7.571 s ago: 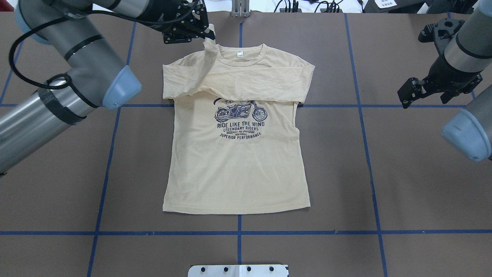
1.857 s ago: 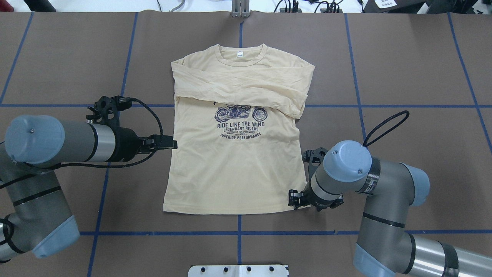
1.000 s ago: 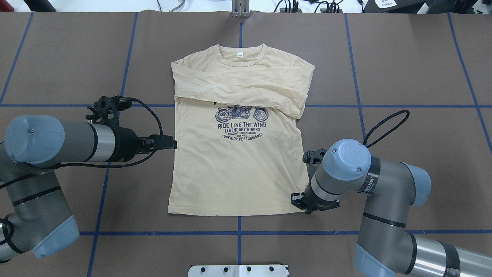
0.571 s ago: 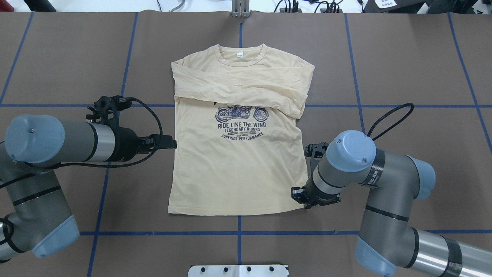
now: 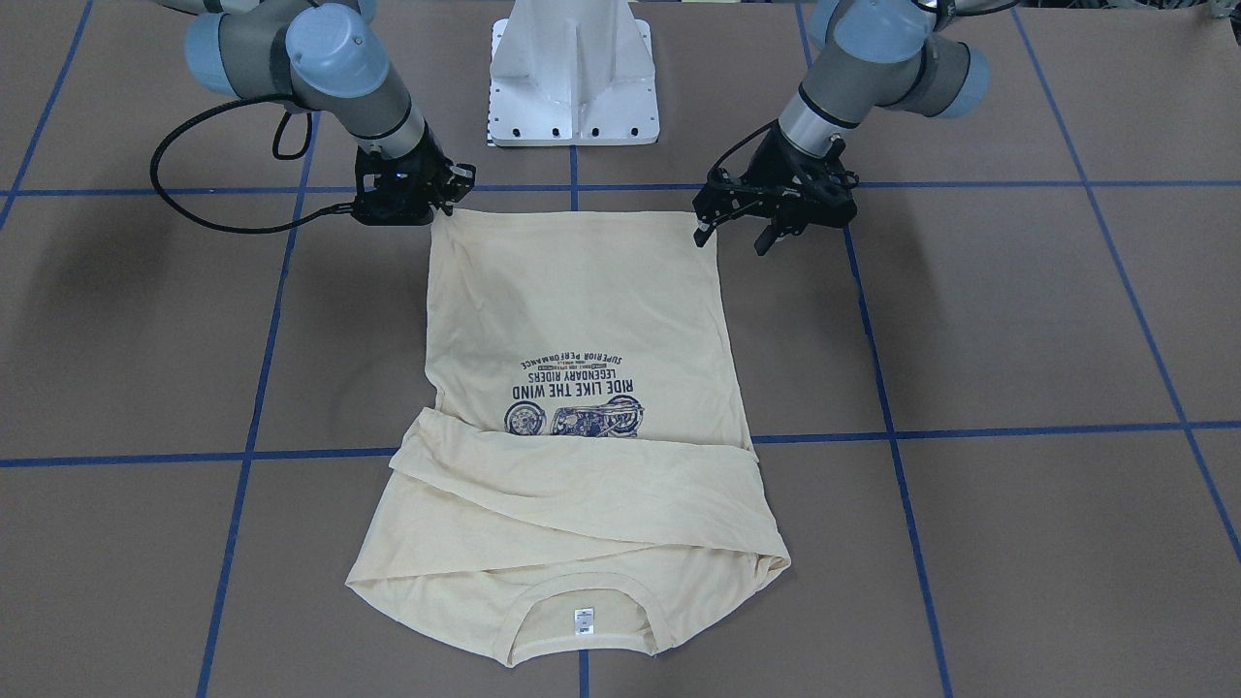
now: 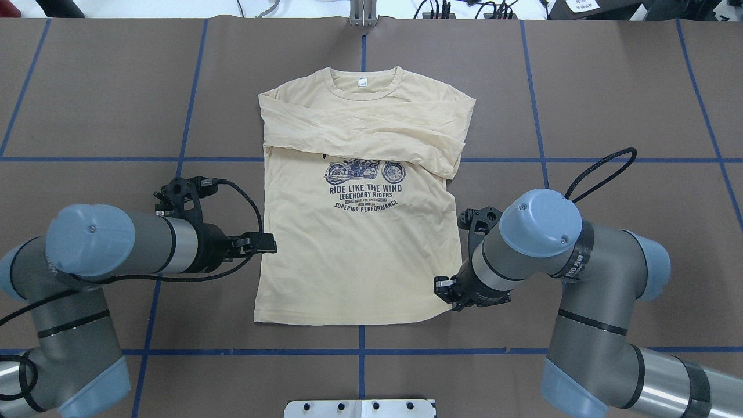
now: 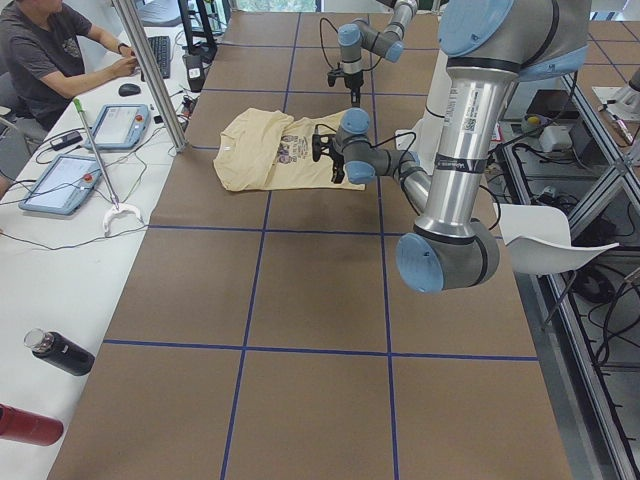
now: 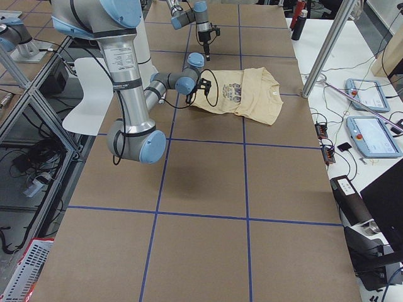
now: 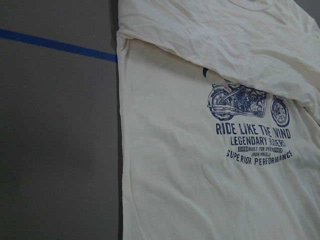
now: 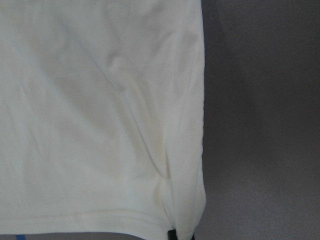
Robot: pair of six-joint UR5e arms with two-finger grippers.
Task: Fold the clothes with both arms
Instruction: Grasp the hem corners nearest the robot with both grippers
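My right gripper pinches one hem corner (image 5: 441, 219) while the other lies flat and loose. My left gripper should keep bringing its open fingers down there until they close.
The cream-yellow T-shirt (image 6: 357, 255) lies flat on the brown table, print up, neck label on the far side, both sleeves folded across the chest. My right gripper (image 6: 444, 288) is at the shirt's near right hem corner and is shut on it; the front view (image 5: 431, 208) shows the corner pinched, and the right wrist view shows the hem (image 10: 100, 125) running to a black fingertip (image 10: 172, 234). My left gripper (image 6: 268, 244) is open at the shirt's left side edge, above the hem; its spread jaws show in the front view (image 5: 729, 242). The left wrist view shows the print (image 9: 252, 130).
The white pedestal base (image 5: 574, 78) stands just behind the shirt's hem. Blue tape lines cross the table. In the left side view an operator (image 7: 50, 50) sits at a desk with tablets, a metal pole (image 7: 150, 70) stands at the table's edge, and bottles (image 7: 60, 352) lie nearby.
My left gripper has moved along the shirt's left edge toward the hem. My right gripper has shifted a little inward and away from the robot with the hem corner. Earlier the hem was pulled slightly right.
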